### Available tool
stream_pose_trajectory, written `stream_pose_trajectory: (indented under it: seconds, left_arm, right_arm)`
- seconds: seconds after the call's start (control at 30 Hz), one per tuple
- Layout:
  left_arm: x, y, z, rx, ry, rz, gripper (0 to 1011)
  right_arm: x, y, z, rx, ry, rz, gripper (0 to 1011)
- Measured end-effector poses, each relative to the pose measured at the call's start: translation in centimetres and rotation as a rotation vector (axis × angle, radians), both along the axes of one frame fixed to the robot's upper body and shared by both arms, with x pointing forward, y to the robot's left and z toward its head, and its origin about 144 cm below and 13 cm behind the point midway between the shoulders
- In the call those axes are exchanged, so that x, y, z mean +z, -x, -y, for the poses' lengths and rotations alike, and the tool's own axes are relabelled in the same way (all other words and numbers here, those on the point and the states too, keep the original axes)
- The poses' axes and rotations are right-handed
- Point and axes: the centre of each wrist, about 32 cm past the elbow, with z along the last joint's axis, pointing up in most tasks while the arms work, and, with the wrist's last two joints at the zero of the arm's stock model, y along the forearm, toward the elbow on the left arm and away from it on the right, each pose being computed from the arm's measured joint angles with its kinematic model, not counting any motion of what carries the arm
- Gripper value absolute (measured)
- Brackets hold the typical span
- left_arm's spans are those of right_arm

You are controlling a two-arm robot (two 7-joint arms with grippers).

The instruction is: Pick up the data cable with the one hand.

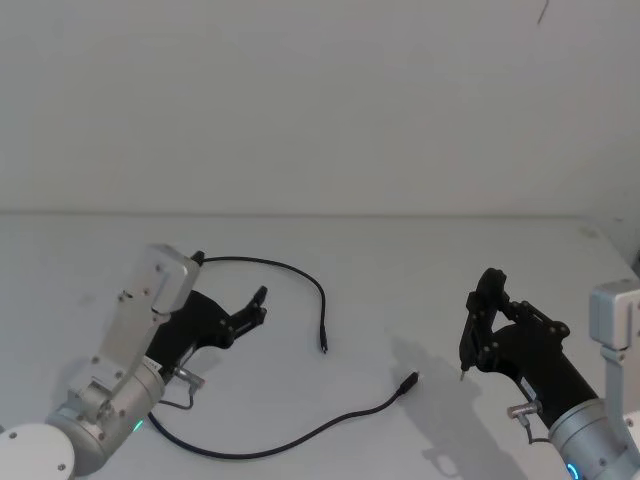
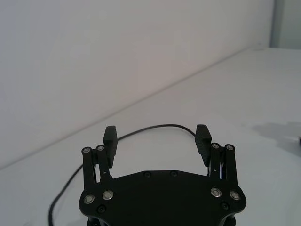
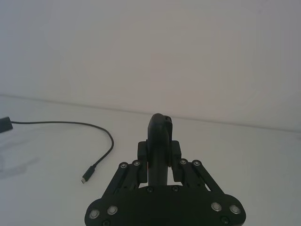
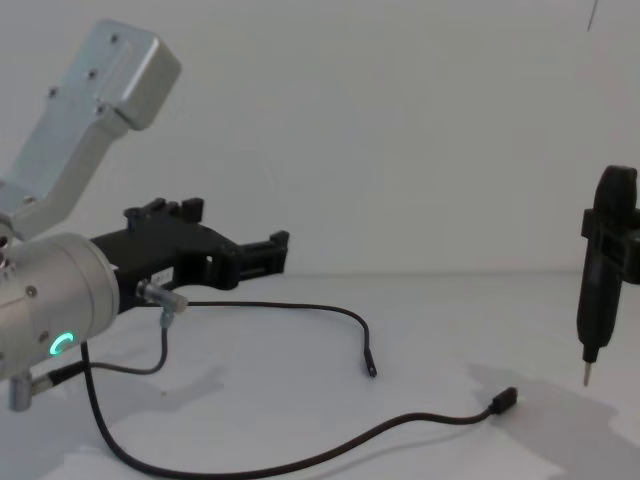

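Observation:
The data cable rests in a broad, smooth curve [image 4: 368, 434]. I expect its plug end [image 4: 504, 400] to stick out with a slight bend when I lift it.
The data cable [image 1: 300, 437] lies on the white table, curving from beside my left arm to its blocky plug [image 1: 408, 383] in the middle; the chest view has it too, as the data cable [image 4: 380, 430] ending in the plug [image 4: 503, 400]. My left gripper [image 1: 258, 305] hovers open and empty above the table, to the left of the plug and apart from the cable. Its jaws stand wide apart in the left wrist view [image 2: 156, 136]. My right gripper [image 1: 478, 320] is shut on a black pen-shaped tool [image 4: 600, 270], held upright, metal tip down, to the right of the plug.
The data cable's other end [image 1: 290, 268] arcs from behind my left gripper to a slim tip [image 1: 323, 348] mid-table, just beyond the plug. It also crosses ahead of the left fingers [image 2: 202, 140]. A plain white wall backs the table.

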Motion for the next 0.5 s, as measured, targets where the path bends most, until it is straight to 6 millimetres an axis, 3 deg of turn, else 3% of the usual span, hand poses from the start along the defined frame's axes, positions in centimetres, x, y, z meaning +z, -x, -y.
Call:
stream_pose_trajectory:
  seconds: [0.5]
  left_arm:
    - [-0.01,0.09,-0.12,0.061,0.022,0.025,1001]
  right_arm:
    - [0.0,0.0,0.0,0.0,0.0,0.0,279]
